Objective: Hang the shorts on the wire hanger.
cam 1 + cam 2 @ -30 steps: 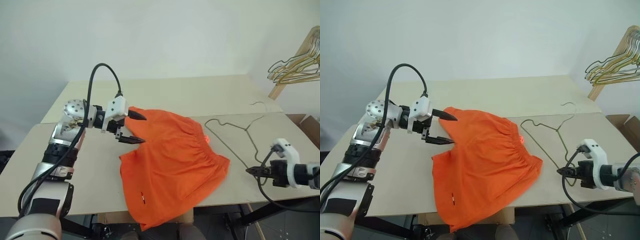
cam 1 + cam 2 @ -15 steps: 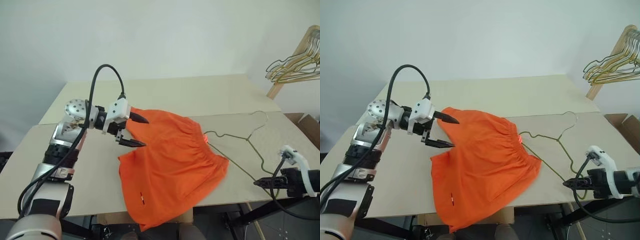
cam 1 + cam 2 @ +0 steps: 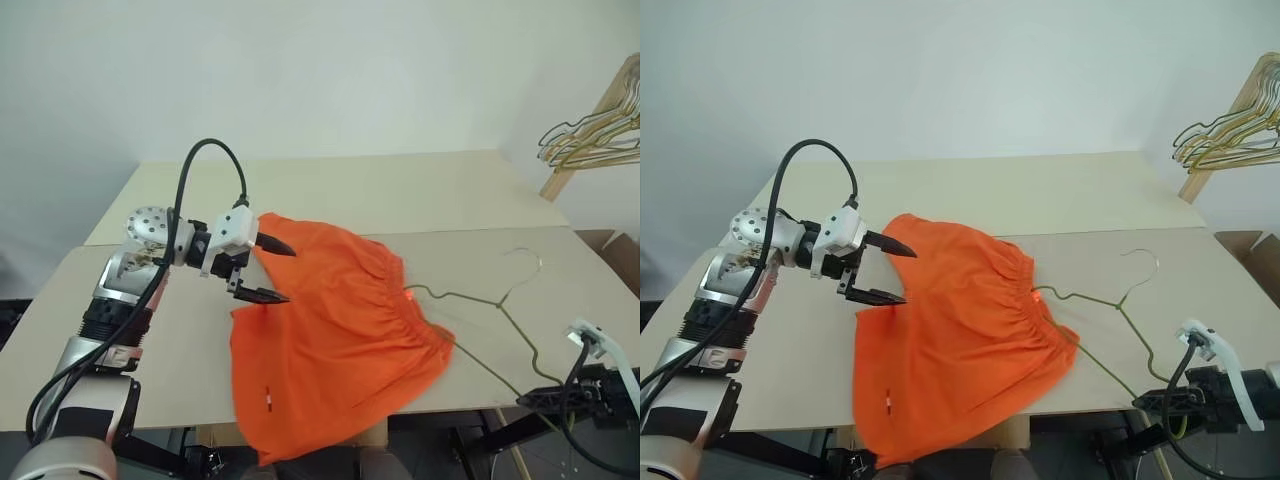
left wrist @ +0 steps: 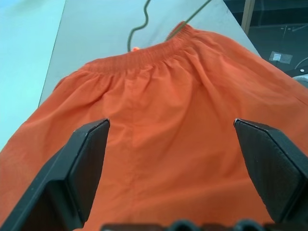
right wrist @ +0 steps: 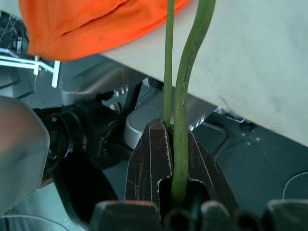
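A bright orange bit [image 3: 409, 293] sticks out by the hanger wire, so I expect a hidden loop of cord to hang from the waistband [image 3: 406, 308] once I raise it.
The orange shorts [image 3: 335, 340] lie spread on the table, waistband to the right, one leg hanging over the front edge. My left gripper [image 3: 280, 272] is open at their left edge, both fingertips above the fabric; the left wrist view shows the shorts [image 4: 183, 120] between the spread fingers [image 4: 82, 168]. The wire hanger [image 3: 470, 297] lies flat to the right of the shorts, its near corner at the waistband. Off the front right of the table, my right gripper [image 3: 530, 400] is shut on the wire hanger [image 5: 185, 96].
Two beige tables [image 3: 400, 190] stand pushed together. A bunch of wire hangers on a wooden rod [image 3: 590, 140] sits at the far right, and a cardboard box [image 3: 612, 242] stands beside the table's right end.
My right gripper has pulled back past the table's front edge, dragging and swinging the hanger toward me. The shorts have slid slightly left. The left gripper has stayed put.
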Robot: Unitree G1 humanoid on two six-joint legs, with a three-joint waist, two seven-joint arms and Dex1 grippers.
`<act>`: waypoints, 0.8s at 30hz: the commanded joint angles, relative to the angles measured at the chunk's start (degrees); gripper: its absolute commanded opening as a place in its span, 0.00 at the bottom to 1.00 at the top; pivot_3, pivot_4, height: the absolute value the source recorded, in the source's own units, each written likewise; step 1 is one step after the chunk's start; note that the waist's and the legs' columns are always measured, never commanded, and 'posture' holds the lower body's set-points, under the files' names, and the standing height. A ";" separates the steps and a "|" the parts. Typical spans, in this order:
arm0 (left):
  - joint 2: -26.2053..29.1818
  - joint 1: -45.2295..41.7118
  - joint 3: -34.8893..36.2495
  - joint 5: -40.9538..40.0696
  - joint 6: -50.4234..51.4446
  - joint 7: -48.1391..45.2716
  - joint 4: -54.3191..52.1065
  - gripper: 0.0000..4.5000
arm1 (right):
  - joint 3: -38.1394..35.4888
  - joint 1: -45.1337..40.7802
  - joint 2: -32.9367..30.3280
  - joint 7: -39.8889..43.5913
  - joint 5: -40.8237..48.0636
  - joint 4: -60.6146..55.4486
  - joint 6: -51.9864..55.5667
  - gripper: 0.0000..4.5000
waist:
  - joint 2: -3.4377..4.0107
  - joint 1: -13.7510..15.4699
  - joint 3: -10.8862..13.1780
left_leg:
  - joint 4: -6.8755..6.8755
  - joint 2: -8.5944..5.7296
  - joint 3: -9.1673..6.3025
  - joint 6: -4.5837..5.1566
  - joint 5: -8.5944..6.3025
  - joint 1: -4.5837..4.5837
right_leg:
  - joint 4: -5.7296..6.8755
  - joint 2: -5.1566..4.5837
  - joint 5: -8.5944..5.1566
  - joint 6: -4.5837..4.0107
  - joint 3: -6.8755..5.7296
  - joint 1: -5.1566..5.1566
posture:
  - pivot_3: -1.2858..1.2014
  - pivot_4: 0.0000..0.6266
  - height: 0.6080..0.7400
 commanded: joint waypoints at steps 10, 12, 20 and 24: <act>0.14 -0.52 -0.06 -0.64 -0.73 -0.25 -0.97 0.99 | -2.49 -3.55 2.57 -2.27 3.64 -2.65 1.27 0.00 | -0.10 0.29 -0.03 | -0.01 0.03 0.04 0.00 0.00 0.14 | -0.03 0.03 0.00 0.00 0.00 0.15 | 0.46 0.01 1.00; 0.14 -0.76 -0.07 -0.65 -0.59 -0.18 -1.08 0.99 | 1.19 -7.34 3.68 -3.56 2.98 -1.25 1.34 0.00 | -0.11 0.30 -0.02 | -0.03 0.04 0.03 0.00 0.00 0.16 | -0.06 0.04 0.00 0.00 -0.01 0.17 | 0.46 0.01 1.00; 1.03 -0.82 0.31 -0.55 -0.26 0.23 -1.84 0.99 | 13.25 -16.56 5.42 -4.97 1.90 4.77 3.35 0.00 | -0.11 0.41 -0.03 | -0.02 0.03 0.02 0.00 -0.01 0.14 | -0.07 0.01 0.01 -0.01 -0.02 0.16 | 0.47 0.00 1.00; 2.09 0.37 0.77 -0.80 -0.01 0.62 -3.11 0.99 | 12.68 -13.30 2.13 -1.12 3.18 5.47 2.25 0.00 | -0.10 1.38 -0.03 | -0.02 0.02 -0.02 0.01 -0.01 0.11 | -0.08 0.00 0.00 0.00 -0.05 0.16 | 0.49 0.01 1.00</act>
